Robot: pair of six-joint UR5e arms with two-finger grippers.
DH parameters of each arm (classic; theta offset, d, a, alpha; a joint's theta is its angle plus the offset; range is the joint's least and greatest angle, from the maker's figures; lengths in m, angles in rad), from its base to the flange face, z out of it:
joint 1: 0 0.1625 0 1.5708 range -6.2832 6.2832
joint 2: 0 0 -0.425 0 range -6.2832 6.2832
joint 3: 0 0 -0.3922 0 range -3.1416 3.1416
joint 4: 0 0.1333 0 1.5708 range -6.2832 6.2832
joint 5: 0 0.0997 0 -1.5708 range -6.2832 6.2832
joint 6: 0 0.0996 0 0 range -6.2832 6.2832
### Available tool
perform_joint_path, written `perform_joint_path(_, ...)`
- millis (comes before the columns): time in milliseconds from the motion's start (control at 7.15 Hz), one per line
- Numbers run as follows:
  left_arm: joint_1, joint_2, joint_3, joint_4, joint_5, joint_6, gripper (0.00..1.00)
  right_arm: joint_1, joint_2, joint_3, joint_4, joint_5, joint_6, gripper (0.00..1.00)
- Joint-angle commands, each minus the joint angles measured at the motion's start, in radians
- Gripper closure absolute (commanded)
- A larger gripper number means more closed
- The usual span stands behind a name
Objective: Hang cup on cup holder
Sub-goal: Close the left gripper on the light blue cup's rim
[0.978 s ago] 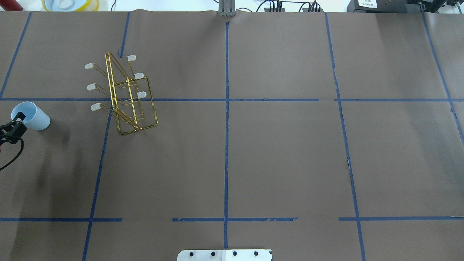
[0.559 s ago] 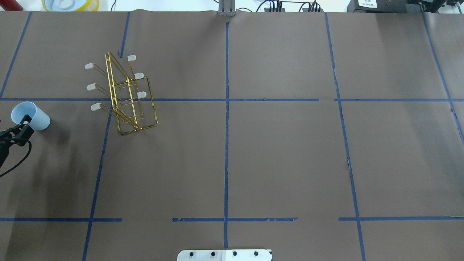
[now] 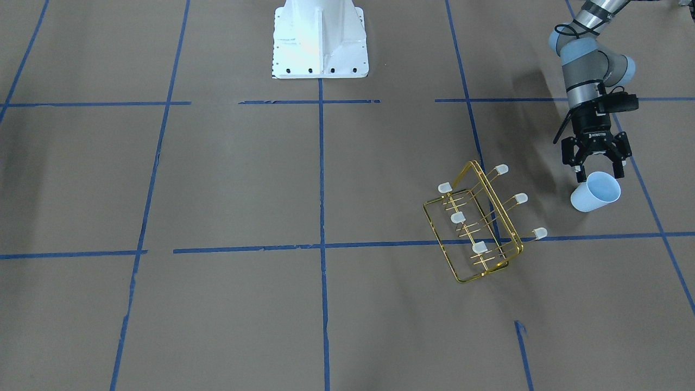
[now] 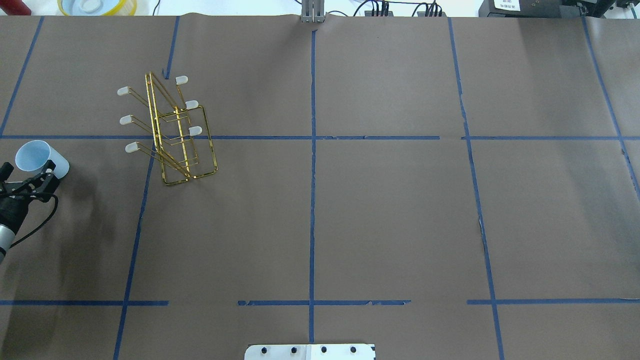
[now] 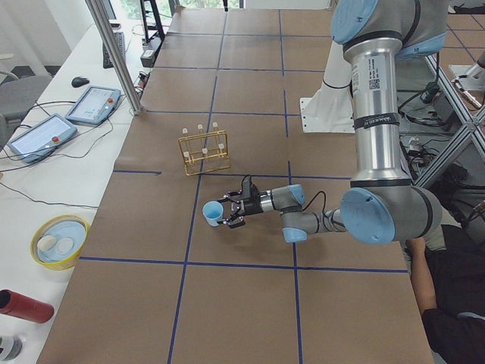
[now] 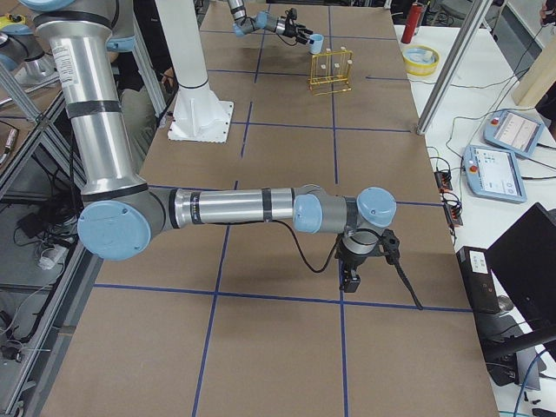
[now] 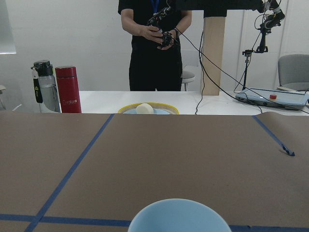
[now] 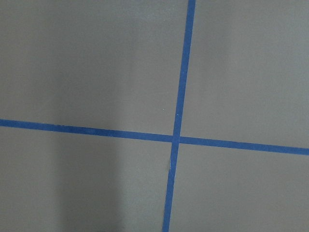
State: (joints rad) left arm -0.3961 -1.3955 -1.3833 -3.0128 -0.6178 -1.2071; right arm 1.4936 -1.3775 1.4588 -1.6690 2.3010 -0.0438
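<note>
My gripper will lower the pale blue cup (image 3: 595, 191) over a peg, and the cup will then hang tilted with its opening down, because the cup holder's white-tipped pegs (image 3: 501, 169) slant outward.
The pale blue cup (image 4: 40, 159) stands upright near the table's left edge; it also shows in the front view (image 3: 595, 191), the left view (image 5: 213, 213) and as a rim at the bottom of the left wrist view (image 7: 178, 216). My left gripper (image 4: 27, 172) (image 3: 597, 171) lies level and open on the robot's side of the cup, its fingertips on either side of the cup, not closed on it. The gold wire cup holder (image 4: 172, 135) (image 3: 478, 228) stands empty to the cup's right. My right gripper (image 6: 352, 280) hangs well above bare table far away; I cannot tell its state.
A yellow bowl (image 4: 97, 6) (image 7: 148, 109), a red bottle (image 7: 67, 89) and a clear bottle sit on the white bench beyond the table's far edge. A person (image 7: 154, 43) stands there. The robot base (image 3: 319, 38) is at the middle of the table's near edge.
My left gripper has moved right, further into the overhead view, so its fingers now flank the cup. The cup and the holder have not moved.
</note>
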Motion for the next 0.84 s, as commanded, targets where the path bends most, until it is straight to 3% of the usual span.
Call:
perform_joint_path(0, 0.002, -0.039, 0.044, 0.000, 0.006, -0.002, 0.00, 0.000, 0.000, 0.000, 0.000, 0.000, 0.001, 0.00)
perform_joint_path(699, 0.005, -0.097, 0.105, -0.008, -0.005, -0.035, 0.00, -0.001, 0.000, 0.000, 0.000, 0.000, -0.001, 0.00)
